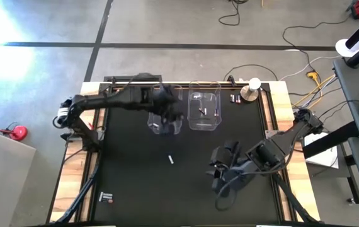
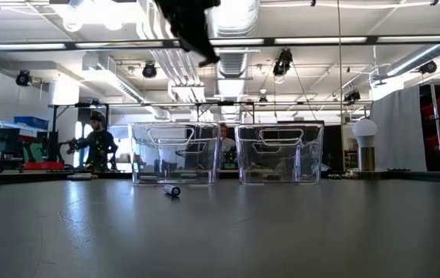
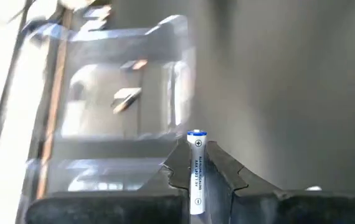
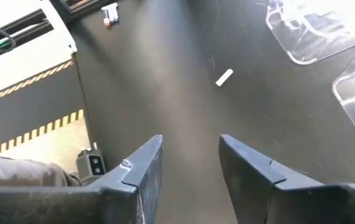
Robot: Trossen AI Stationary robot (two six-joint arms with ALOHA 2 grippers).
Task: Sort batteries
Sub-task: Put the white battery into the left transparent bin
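Copper-ended batteries are in the other bin (image 3: 126, 99), so my left gripper should keep lowering the white battery into the clear bin (image 1: 160, 125) beneath and let go inside its sides.
My left gripper (image 1: 167, 118) hangs above the left clear bin (image 1: 165, 125), high over the table in the low view (image 2: 193, 31), shut on a white battery with a blue plus end (image 3: 197, 168). The right clear bin (image 1: 205, 110) stands beside it, with a few batteries on its floor (image 3: 126, 98). One white battery (image 1: 170, 159) lies loose on the black mat in front of the bins (image 2: 172, 190). My right gripper (image 4: 190, 155) waits open over the mat's near right part (image 1: 220, 167), with that loose battery (image 4: 225, 77) ahead of it. My left gripper pinches the white battery between its two fingers (image 3: 218, 165), which lie along the battery's length on either side of its body. The blue plus end (image 3: 197, 137) sticks out past the fingertips. The battery is lifted clear, over the bin.
More batteries lie in a small group at the mat's near left corner (image 1: 106, 198) and at the far edge (image 1: 236, 98), next to a white ball on a stand (image 1: 253, 88). Wooden table borders (image 1: 72, 170) flank the mat. People are in the room behind (image 2: 96, 143).
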